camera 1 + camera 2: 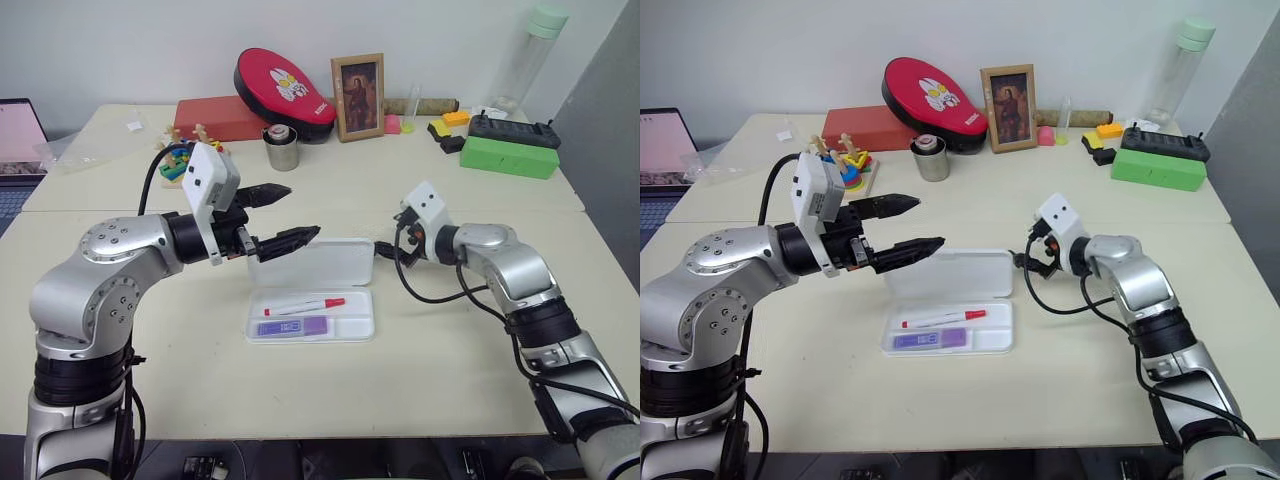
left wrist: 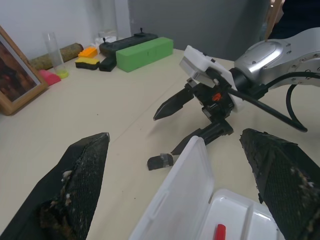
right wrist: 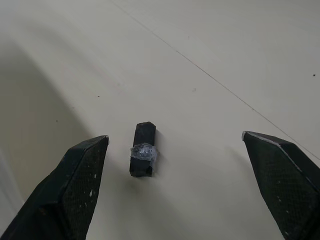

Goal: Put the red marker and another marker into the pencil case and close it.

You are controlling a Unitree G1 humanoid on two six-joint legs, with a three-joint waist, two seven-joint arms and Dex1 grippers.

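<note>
The small dark block is outside the pencil case, so next my right gripper places the block in the tray's empty compartment before it shuts the lid.
The white pencil case lies open mid-table, its lid standing up at the back. In its tray lie the red marker and, in front of it, the short purple marker. My left gripper hovers open and empty above the lid's left end. My right gripper is open and empty just off the lid's right end, low over the table. A small dark block lies on the table between its fingers. The left wrist view shows the lid, the red cap and the block.
Along the back stand a metal cup, a picture frame, a red oval case, a red box and a wooden toy. A green box and a black device sit back right. A laptop is far left.
</note>
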